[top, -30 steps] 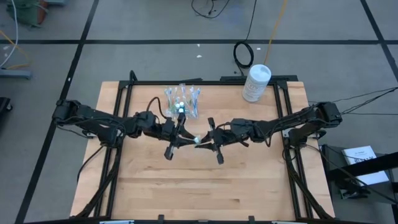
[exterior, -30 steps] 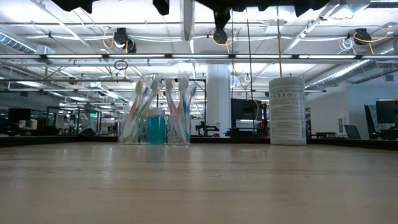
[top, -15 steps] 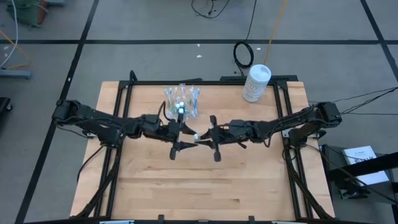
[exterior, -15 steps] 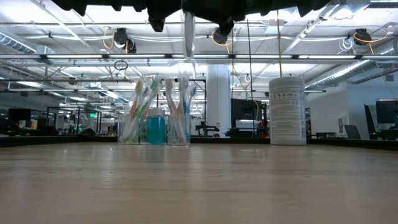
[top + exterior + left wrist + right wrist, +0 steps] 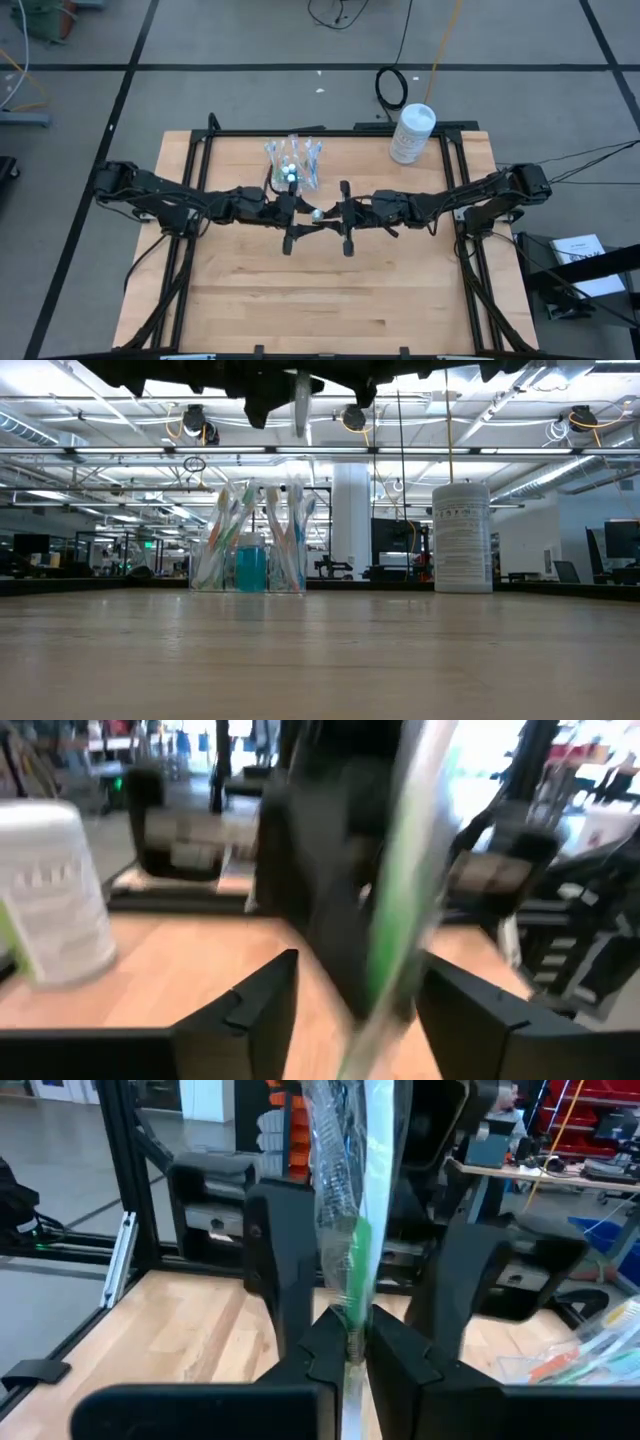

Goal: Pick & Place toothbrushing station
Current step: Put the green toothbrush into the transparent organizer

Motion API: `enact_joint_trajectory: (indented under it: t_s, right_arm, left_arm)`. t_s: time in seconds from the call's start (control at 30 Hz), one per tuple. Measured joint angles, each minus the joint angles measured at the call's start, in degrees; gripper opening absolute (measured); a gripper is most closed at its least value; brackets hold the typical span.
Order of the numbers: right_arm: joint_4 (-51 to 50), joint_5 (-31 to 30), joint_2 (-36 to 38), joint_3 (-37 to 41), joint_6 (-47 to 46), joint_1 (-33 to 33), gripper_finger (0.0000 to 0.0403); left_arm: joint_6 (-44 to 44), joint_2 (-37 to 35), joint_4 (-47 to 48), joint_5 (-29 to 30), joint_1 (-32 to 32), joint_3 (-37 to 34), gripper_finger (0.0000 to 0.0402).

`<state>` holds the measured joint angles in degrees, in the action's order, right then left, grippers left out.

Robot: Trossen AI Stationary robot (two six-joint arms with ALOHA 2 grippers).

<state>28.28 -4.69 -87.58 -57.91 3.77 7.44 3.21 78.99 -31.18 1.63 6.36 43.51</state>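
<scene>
My right gripper is holding the toothbrush, but the clear plastic holder (image 5: 292, 170) is closer to my left arm, so next my left gripper takes the green handle (image 5: 358, 1270) and brings it there.
The toothbrushing station (image 5: 291, 164) is a clear plastic holder stuck with several toothbrushes. It stands on its base at the table's far middle and also shows in the low view (image 5: 252, 540). My right gripper (image 5: 330, 220) is above the table's middle, shut on a wrapped green-and-white toothbrush (image 5: 352, 1200). My left gripper (image 5: 300, 222) faces it, open. Its fingers (image 5: 262, 1010) stand on either side of the toothbrush (image 5: 398, 910), and no touch shows. My right gripper pinches the wrapped toothbrush between its two fingertips, at the green stretch of the handle (image 5: 354, 1295). The fingers come level from the table's right and lie across it. The toothbrush stands about upright, lifted high clear of the table (image 5: 302, 400).
A white round lidded tub (image 5: 411, 132) stands at the table's far right, also in the low view (image 5: 462, 538). The wooden table top (image 5: 330, 300) nearer than the arms is bare. A black frame rail (image 5: 330, 131) runs along the far edge.
My left gripper has moved toward the table's right, up to my right gripper, until its open fingers stand around the toothbrush. My right gripper has stayed about in place with the toothbrush still held upright.
</scene>
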Motion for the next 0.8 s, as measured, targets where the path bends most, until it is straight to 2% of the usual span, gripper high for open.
enact_joint_trajectory:
  t_s: [0.23,0.33,0.43,0.6,0.8]
  right_arm:
    - [-0.47,-0.42,0.04,0.0,-0.36,-0.01,0.0021]
    - [-0.88,-0.52,0.07,0.0,-0.74,-0.04,0.0023]
    - [-0.97,-0.4,0.07,0.0,-0.79,-0.04,0.0025]
    - [-1.16,-0.01,0.07,0.0,-0.43,-0.04,0.0023]
    - [-2.04,0.15,-0.17,0.04,-0.31,0.02,0.0029]
  left_arm:
    - [0.34,0.71,-0.18,1.14,0.03,-0.12,0.0113]
    - [0.36,0.73,-0.18,2.34,0.1,-0.12,0.0099]
    - [0.67,0.73,-0.2,2.45,0.1,-0.12,0.0109]
    - [1.81,0.73,-0.48,2.45,0.17,-0.12,0.0159]
    - [-1.14,0.67,-3.19,2.95,0.87,0.02,0.0192]
